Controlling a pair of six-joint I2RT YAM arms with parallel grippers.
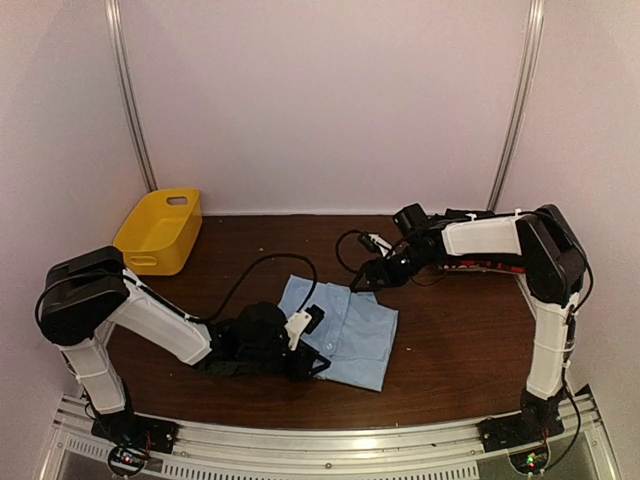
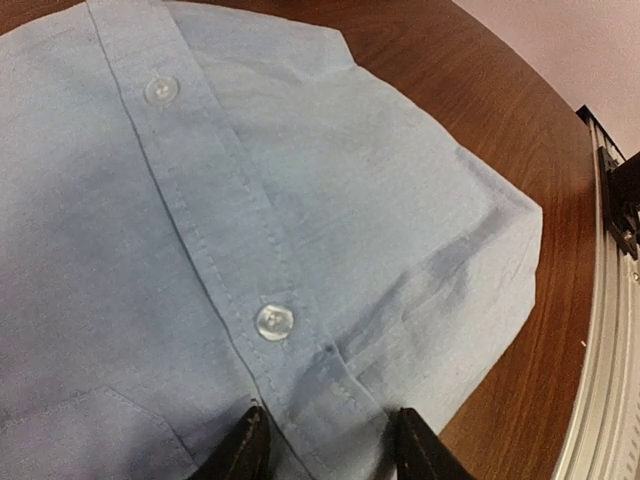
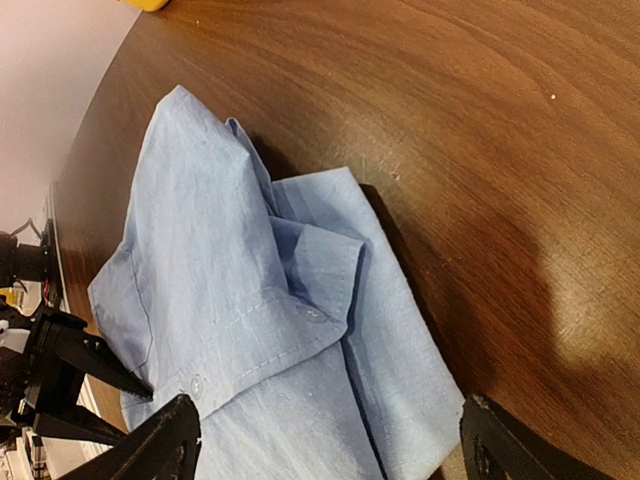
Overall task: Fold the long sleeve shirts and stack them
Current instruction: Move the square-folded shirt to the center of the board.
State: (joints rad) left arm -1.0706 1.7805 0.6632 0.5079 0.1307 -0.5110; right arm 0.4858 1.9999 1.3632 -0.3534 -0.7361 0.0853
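Observation:
The light blue shirt's folded edge [image 3: 362, 430] is between the open fingers of my right gripper, so I should move in toward the button placket [image 3: 258, 350] next until the fingers close on it.
One long sleeve shirt, light blue with pale buttons [image 1: 345, 330], lies folded into a rectangle at the table's middle. My left gripper [image 1: 302, 335] sits low at its left edge. In the left wrist view the button placket [image 2: 270, 325] runs down between the two dark fingertips [image 2: 245, 450], and the cloth fills the gap of the left gripper [image 2: 330, 455]. My right gripper [image 1: 366, 277] hovers at the shirt's far edge. Its jaws stand wide apart over the light blue shirt [image 3: 250, 300], around its folded corner, and the right gripper [image 3: 330, 455] holds nothing.
A yellow plastic basket [image 1: 160, 232] stands at the far left of the table. A black cable [image 1: 270, 265] loops beside the shirt's far left corner. The metal rail [image 1: 330, 440] runs along the near edge, close to the shirt's near corner [image 2: 520, 230].

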